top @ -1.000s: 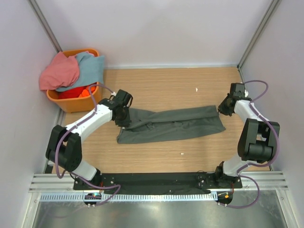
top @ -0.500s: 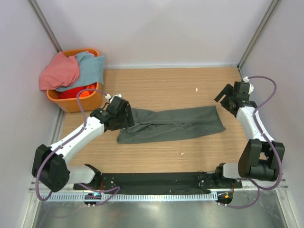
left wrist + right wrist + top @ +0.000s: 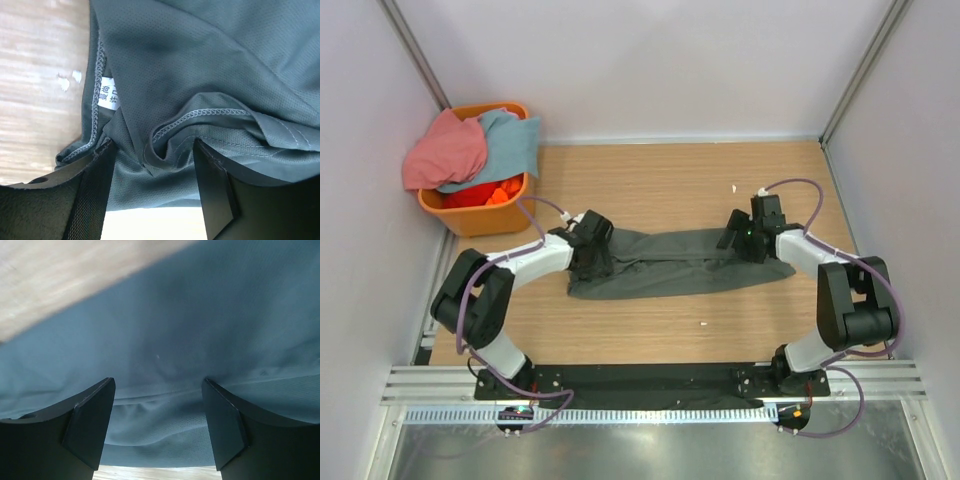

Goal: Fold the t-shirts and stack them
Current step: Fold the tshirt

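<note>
My right gripper should swing the hem end (image 3: 779,271) toward me before folding it, because the dark grey t-shirt is lying crosswise with its neck label (image 3: 108,93) by my left gripper.
The dark grey t-shirt (image 3: 680,262) lies folded into a long band across the middle of the table. My left gripper (image 3: 596,250) is down on its left end, open. In the left wrist view a bunched fold of grey cloth (image 3: 170,135) lies between the fingers (image 3: 95,192), near the white neck label (image 3: 108,94). My right gripper (image 3: 746,236) rests on the band's right part, also open. Smooth grey cloth (image 3: 165,340) fills the space between its fingers (image 3: 226,425). A salmon-pink t-shirt (image 3: 445,152) and a light blue t-shirt (image 3: 512,140) are heaped on the basket.
The orange plastic basket (image 3: 480,215) stands at the far left corner by the left wall. Small white specks (image 3: 734,187) lie on the wooden table (image 3: 660,190). White walls close in the left, back and right sides.
Both grippers have opened and let go of the shirt's ends. The right gripper swung up and away, then came left onto the band; the left gripper shifted slightly right over the left end.
</note>
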Robot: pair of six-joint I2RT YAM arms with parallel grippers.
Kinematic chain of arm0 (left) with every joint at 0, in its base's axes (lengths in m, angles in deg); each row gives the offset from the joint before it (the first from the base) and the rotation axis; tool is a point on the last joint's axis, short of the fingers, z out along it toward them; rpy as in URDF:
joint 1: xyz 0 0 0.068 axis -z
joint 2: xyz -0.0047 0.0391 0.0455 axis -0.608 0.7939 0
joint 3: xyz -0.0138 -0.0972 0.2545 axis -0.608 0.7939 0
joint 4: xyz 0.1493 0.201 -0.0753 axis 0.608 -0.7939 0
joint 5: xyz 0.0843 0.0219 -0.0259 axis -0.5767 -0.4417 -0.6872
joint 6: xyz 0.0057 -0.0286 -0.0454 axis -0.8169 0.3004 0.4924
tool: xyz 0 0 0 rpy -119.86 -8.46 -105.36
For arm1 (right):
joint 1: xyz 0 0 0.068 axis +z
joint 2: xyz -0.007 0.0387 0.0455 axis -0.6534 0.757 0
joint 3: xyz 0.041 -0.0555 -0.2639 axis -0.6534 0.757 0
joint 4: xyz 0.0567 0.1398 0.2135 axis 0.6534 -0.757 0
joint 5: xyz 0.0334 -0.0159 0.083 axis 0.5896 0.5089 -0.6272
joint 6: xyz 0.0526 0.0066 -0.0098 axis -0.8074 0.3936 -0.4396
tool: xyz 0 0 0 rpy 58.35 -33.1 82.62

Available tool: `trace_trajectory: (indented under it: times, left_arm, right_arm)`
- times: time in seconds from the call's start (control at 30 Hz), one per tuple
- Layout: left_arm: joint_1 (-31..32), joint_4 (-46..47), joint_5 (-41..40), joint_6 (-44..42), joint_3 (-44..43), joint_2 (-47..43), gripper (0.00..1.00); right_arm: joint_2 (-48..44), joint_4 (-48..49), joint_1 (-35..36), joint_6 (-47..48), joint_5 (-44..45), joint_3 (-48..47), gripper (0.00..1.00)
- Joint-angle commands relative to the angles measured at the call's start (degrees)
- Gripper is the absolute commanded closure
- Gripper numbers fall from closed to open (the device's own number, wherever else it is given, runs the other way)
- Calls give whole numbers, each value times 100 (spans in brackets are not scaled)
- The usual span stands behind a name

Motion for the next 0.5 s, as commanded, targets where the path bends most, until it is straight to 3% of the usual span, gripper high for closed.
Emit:
trace_trajectory:
  times: [0.0, 0.2, 0.3, 0.33, 0.4, 0.43, 0.47]
  left_arm:
    - [7, 487, -93, 88, -129, 486, 36]
    - [-63, 129, -541, -316, -1332, 1741, 36]
    - [-256, -468, -603, -606, -2649, 2384, 36]
    - [-361, -601, -568, -703, -3462, 2856, 36]
    - [-467, -1110, -314, -1010, -4431, 3411, 35]
    - [-537, -1286, -208, -1116, -5455, 3945, 35]
    - [-573, -1610, 28, -1239, -6022, 4298, 35]
  right_arm:
    - [130, 443, 176, -152, 145, 258, 24]
    - [245, 768, 597, -618, -249, 909, 21]
    - [-140, 1058, 957, -1293, -706, 1436, 20]
    - [-290, 1120, 1115, -1774, -768, 1567, 19]
    - [-852, 1400, 1879, -2452, -995, 1911, 18]
    - [-1045, 1463, 2186, -2769, -1023, 1955, 18]
    - [-1413, 1385, 2972, -3163, -658, 1729, 16]
